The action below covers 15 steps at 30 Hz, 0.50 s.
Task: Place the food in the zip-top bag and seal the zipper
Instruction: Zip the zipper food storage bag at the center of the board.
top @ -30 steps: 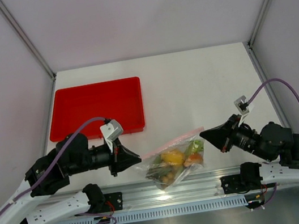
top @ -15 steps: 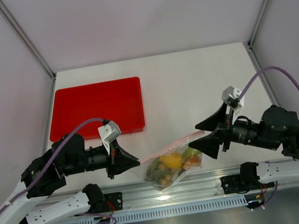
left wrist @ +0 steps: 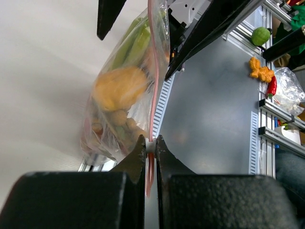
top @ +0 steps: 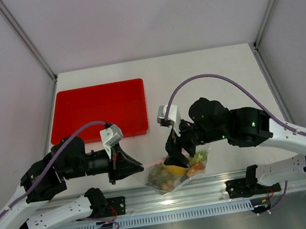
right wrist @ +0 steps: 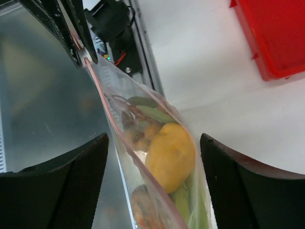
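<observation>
The robot's left gripper should open with the white slider at the zipper's end [left wrist: 150, 144], and the right gripper should grasp the zipper [right wrist: 158, 189] and lay the bag out flat.
The zip-top bag [top: 178, 171] hangs just above the table's near edge, tilted, with the food inside. In the right wrist view I see a yellow fruit [right wrist: 170, 155], green stalks [right wrist: 152, 113] and tan berries [right wrist: 143, 136]. My left gripper [top: 144, 164] is shut on the left end of the pink-red zipper [left wrist: 153, 95], pinching it between its tips [left wrist: 150, 145]. My right gripper [top: 178, 157] is open and straddles the bag's middle from above. Its fingers [right wrist: 78, 176] stand either side of the bag, clear of the plastic.
A red tray [top: 98, 112] lies at the back left. The metal rail [top: 173, 198] runs along the near edge under the bag. Past the table, the left wrist view shows a lime [left wrist: 260, 35], an orange piece [left wrist: 259, 69] and a red chili [left wrist: 272, 86].
My right gripper let go of the bag's right end, opened, and swung left to stand over the bag's middle. The zipper's right part has gone slack. The left gripper keeps its hold.
</observation>
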{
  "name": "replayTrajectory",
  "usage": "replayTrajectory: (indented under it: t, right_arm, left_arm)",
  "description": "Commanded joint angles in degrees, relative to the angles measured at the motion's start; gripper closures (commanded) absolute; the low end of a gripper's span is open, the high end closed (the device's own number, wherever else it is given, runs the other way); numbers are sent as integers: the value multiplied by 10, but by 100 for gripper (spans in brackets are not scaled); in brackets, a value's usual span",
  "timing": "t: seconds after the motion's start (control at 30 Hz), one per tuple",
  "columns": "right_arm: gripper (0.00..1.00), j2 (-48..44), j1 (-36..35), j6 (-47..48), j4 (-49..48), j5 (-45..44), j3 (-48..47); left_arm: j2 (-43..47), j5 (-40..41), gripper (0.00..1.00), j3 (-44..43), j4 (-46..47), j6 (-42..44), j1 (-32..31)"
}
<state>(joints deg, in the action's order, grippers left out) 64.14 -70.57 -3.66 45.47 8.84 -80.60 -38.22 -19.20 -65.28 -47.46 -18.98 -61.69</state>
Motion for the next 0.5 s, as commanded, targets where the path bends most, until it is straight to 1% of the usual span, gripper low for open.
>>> replayTrajectory:
  t: [0.0,0.07,0.1,0.17,0.2,0.23,0.33,0.47]
  right_arm:
    - [24,21,17,34,-1,113,-42]
    - [30,33,19,34,-5,136,-42]
    - [50,37,20,34,-6,140,-41]
    - [79,41,21,34,-13,144,-38]
    - [98,40,22,33,-14,143,-36]
    - [100,35,26,31,-17,142,-33]
    - [100,26,34,26,-22,141,-26]
    - [100,-9,60,11,-25,81,-8]
  left_arm:
    - [-1,-18,99,-22,34,0,3]
    - [-1,-21,99,-20,38,-1,3]
    - [-1,-20,99,-20,40,0,3]
    - [0,-15,99,-21,36,0,3]
    - [1,-13,99,-20,32,1,3]
    - [2,-12,99,-22,30,1,3]
    - [9,3,100,-19,18,2,3]
    - [28,28,99,-9,-4,-4,3]
